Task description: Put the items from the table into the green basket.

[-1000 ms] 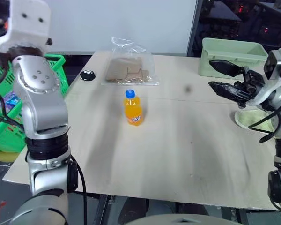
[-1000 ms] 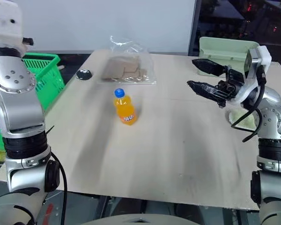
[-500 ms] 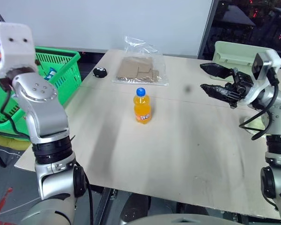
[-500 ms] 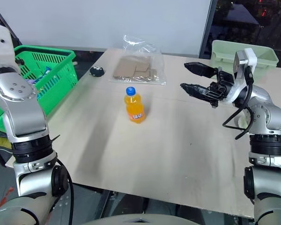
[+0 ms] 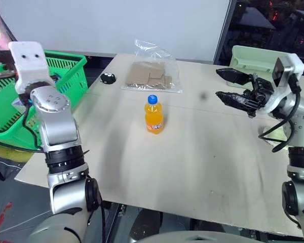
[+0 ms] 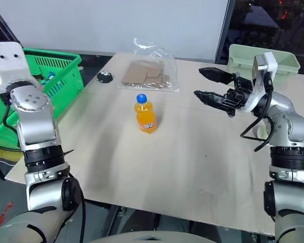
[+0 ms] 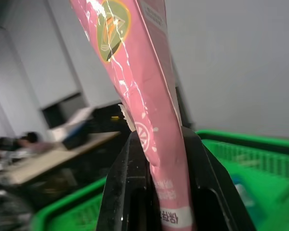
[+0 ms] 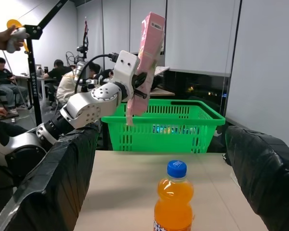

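Observation:
The pink packet's lower end (image 8: pixel 129 118) hangs at the green basket's near rim, so the robot's left gripper should pull it further over the basket's inside (image 5: pixel 4 109) and tip it before the gripper opens.
The long pink plastic packet (image 8: pixel 147 57) stands upright, pinched low down by my left gripper (image 8: pixel 138 90), which is shut on it (image 7: pixel 154 96). It hangs above the near rim of the green basket (image 8: pixel 167 126), which sits off the table's left edge (image 5: pixel 66 76). The orange bottle (image 5: pixel 153 114) with a blue cap stands upright mid-table (image 8: pixel 175 198). My right gripper (image 5: pixel 219 83) hovers open over the table's right side. It points toward the bottle from well to the right of it, with nothing between its fingers.
A clear plastic bag of cardboard pieces (image 5: pixel 151 76) and a small black object (image 5: pixel 108 78) lie at the table's back. A pale green tub (image 5: pixel 258 56) stands at the back right, with a pale cloth (image 5: pixel 274 134) below it. People sit in the room beyond the basket (image 8: pixel 0 82).
My left arm has sunk with the packet toward the basket. The camera swung left early on. The bottle and my right gripper stayed put.

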{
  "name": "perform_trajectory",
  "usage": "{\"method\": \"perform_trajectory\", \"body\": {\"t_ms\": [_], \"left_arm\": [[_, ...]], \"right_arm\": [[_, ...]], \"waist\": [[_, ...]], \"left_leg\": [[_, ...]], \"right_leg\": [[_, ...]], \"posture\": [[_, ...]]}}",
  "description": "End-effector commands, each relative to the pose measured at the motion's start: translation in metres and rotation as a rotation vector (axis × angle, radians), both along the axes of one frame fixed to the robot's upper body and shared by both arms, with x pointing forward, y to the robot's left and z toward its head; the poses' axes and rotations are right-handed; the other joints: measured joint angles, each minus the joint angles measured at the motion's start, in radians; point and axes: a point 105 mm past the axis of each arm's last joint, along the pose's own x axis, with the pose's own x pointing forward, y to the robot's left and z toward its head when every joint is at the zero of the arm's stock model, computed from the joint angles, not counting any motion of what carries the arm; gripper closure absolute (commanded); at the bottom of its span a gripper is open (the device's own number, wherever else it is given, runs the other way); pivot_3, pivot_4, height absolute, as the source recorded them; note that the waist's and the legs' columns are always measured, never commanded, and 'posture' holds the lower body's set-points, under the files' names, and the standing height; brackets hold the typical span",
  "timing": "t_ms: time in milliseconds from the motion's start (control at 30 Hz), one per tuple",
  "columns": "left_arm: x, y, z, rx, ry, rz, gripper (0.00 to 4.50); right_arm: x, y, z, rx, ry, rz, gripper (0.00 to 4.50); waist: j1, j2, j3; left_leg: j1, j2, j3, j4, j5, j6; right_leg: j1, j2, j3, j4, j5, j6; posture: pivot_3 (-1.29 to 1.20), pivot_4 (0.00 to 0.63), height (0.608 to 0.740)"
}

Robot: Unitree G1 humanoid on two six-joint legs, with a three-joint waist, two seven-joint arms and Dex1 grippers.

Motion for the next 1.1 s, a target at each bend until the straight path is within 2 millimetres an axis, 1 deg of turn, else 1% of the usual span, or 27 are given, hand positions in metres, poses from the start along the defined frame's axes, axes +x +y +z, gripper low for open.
{"method": "perform_trajectory", "body": {"t_ms": [33, 100, 133, 233, 300, 333, 467, 533, 633, 733, 800, 833, 900, 1000, 1100], "left_arm": [[0.008, -0.042, 0.02, 0.015, -0.087, -0.265, 3.86], [0.007, -0.049, 0.02, 0.033, -0.079, -0.313, 3.86], [0.005, -0.048, 0.02, 0.04, -0.075, -0.305, 3.86], [0.0, -0.037, 0.019, 0.032, -0.058, -0.232, 3.86], [0.0, -0.036, 0.02, 0.025, -0.063, -0.224, 3.86], [0.001, -0.037, 0.021, 0.012, -0.068, -0.231, 3.86], [0.004, -0.053, 0.023, -0.001, -0.074, -0.316, 3.86], [0.004, -0.053, 0.023, -0.005, -0.079, -0.312, 3.86], [0.0, -0.038, 0.028, -0.018, -0.104, -0.236, 3.86], [-0.006, -0.021, 0.028, -0.04, -0.12, -0.123, 3.86], [-0.01, -0.009, 0.024, -0.05, -0.118, -0.04, 3.86], [-0.014, 0.003, 0.02, -0.062, -0.121, 0.039, 3.86], [-0.018, 0.019, 0.015, -0.071, -0.121, 0.161, 3.86], [-0.022, 0.026, 0.025, -0.015, -0.157, 0.292, 3.86], [-0.022, 0.036, 0.03, -0.038, -0.178, 0.384, 3.86]], "right_arm": [[-0.006, -0.002, 0.012, 0.014, -0.06, -0.004, 0.0], [-0.006, -0.002, 0.012, 0.014, -0.06, -0.006, 0.0], [-0.006, -0.002, 0.012, 0.015, -0.059, -0.007, 0.0], [-0.007, -0.003, 0.011, 0.017, -0.058, -0.011, 0.0], [-0.007, -0.002, 0.01, 0.017, -0.058, -0.012, 0.0], [-0.007, -0.002, 0.01, 0.018, -0.058, -0.013, 0.0], [-0.007, -0.002, 0.01, 0.022, -0.058, -0.018, 0.0], [-0.007, -0.003, 0.009, 0.023, -0.057, -0.021, 0.0], [-0.007, -0.003, 0.009, 0.023, -0.057, -0.023, 0.0], [-0.007, -0.003, 0.008, 0.025, -0.057, -0.023, 0.0], [-0.007, -0.002, 0.008, 0.025, -0.058, -0.023, 0.0], [-0.007, -0.002, 0.008, 0.025, -0.058, -0.022, 0.0], [-0.006, -0.002, 0.008, 0.025, -0.057, -0.02, 0.0], [-0.006, 0.0, 0.009, 0.022, -0.058, -0.011, 0.0], [-0.005, 0.0, 0.011, 0.024, -0.065, -0.011, 0.0]], "waist": [[-0.001, 0.0, 0.0], [-0.004, 0.0, 0.0], [-0.007, 0.0, 0.0], [-0.017, 0.0, 0.0], [-0.022, 0.0, 0.0], [-0.022, 0.0, 0.0], [-0.021, 0.0, 0.0], [-0.02, -0.001, -0.001], [-0.02, -0.001, -0.001], [-0.023, -0.001, -0.001], [-0.026, -0.001, -0.001], [-0.027, -0.001, -0.001], [-0.027, -0.001, -0.001], [-0.025, -0.001, -0.001], [-0.013, -0.004, -0.003]], "left_leg": [[0.0, 0.0, 0.0, 0.0, 0.0, 0.0], [0.0, 0.0, 0.0, 0.0, 0.0, 0.0], [0.0, 0.0, 0.0, 0.0, 0.0, 0.0], [0.0, 0.0, 0.0, 0.0, 0.0, 0.0], [0.0, 0.001, 0.0, -0.001, 0.0, 0.0], [0.0, 0.001, 0.0, -0.001, 0.0, 0.0], [0.0, 0.001, 0.0, 0.0, 0.0, 0.0], [0.0, 0.0, 0.0, 0.0, 0.0, 0.0], [0.0, 0.0, 0.0, 0.001, 0.0, 0.0], [0.0, 0.0, -0.001, 0.0, 0.0, 0.0], [0.0, 0.0, -0.001, 0.0, 0.0, 0.0], [0.0, 0.0, -0.001, 0.0, 0.0, 0.0], [0.0, 0.0, -0.001, 0.0, 0.0, 0.0], [0.001, 0.0, -0.001, 0.0, 0.0, 0.0], [0.0, 0.0, -0.002, 0.0, 0.001, -0.002]], "right_leg": [[0.0, 0.0, 0.0, 0.0, 0.0, 0.0], [0.0, 0.0, 0.0, -0.001, 0.0, 0.0], [0.0, 0.0, 0.0, -0.001, 0.0, 0.0], [0.0, 0.001, 0.0, -0.001, 0.0, -0.001], [-0.001, 0.001, 0.0, 0.0, 0.0, -0.001], [-0.001, 0.001, 0.0, 0.0, 0.0, -0.001], [0.0, 0.001, 0.0, 0.0, 0.0, -0.001], [0.0, 0.0, 0.0, 0.0, 0.0, -0.001], [0.0, 0.0, 0.0, 0.0, 0.0, -0.001], [0.0, 0.001, 0.0, 0.0, 0.0, -0.001], [0.0, 0.001, 0.0, 0.0, 0.0, 0.0], [0.0, 0.001, 0.0, 0.0, 0.0, -0.001], [0.0, 0.001, 0.0, 0.0, 0.0, 0.0], [0.0, 0.001, -0.001, 0.001, 0.0, 0.0], [0.0, 0.001, -0.002, 0.0, 0.0, -0.001]], "posture": [[0.2, 0.0, 0.74], [0.19, 0.0, 0.74], [0.19, 0.0, 0.74], [0.19, 0.0, 0.74], [0.19, 0.0, 0.74], [0.19, 0.0, 0.74], [0.19, 0.0, 0.74], [0.19, 0.0, 0.74], [0.19, 0.0, 0.74], [0.19, 0.0, 0.74], [0.19, 0.0, 0.74], [0.19, 0.0, 0.74], [0.2, 0.0, 0.74], [0.2, 0.0, 0.74], [0.2, 0.0, 0.74]]}}
